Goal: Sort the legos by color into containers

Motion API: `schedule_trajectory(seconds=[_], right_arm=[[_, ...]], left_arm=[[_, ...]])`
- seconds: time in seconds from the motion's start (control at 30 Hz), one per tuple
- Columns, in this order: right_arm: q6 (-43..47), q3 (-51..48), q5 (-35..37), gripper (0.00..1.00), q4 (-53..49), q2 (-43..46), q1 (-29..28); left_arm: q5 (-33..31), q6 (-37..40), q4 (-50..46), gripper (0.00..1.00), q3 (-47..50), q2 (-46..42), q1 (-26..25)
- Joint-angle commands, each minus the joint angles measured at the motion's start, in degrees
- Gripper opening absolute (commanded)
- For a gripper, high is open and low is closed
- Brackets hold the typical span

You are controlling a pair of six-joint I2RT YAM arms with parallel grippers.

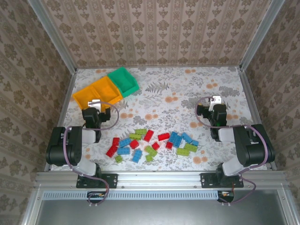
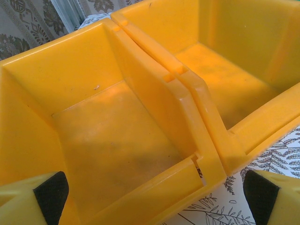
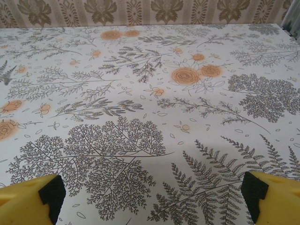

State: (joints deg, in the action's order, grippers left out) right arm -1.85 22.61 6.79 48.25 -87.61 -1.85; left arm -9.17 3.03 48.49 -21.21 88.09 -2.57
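Observation:
My left gripper should grab the end bin's outside and bring the row of bins to the middle, because the row slants far from my right gripper.
The legos lie loose in a band near the table's front: red ones such as, blue ones such as and lime green ones such as. Three containers stand in a row at the back left: two orange-yellow bins and a green bin. My left gripper is open just in front of the orange-yellow bins. In the left wrist view its fingertips flank the near wall of the left bin, with the other orange-yellow bin beside it, and both look empty. My right gripper is open over bare cloth.
A floral cloth covers the table. Wallpapered walls and metal frame posts close in the back and both sides. A metal rail runs along the front edge by the arm bases.

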Motion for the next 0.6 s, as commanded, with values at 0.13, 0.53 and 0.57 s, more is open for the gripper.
schedule_trajectory(seconds=[0.13,0.53,0.57], right_arm=[[0.0,1.2,-1.42,1.0,-0.55,0.61,0.44],[-9.14,25.98,-1.91,0.92,-54.23,4.63,0.26],[-9.81,26.63,-2.66,0.91,-55.79,4.57,0.26]], left_arm=[[-0.02,-1.27,-0.5,1.0,-2.13,-1.27,0.07],[-17.15,-15.31,-52.92,1.0,-25.75,-15.73,-0.27],[-18.83,-17.57,-55.92,1.0,-26.91,-15.6,0.22]])
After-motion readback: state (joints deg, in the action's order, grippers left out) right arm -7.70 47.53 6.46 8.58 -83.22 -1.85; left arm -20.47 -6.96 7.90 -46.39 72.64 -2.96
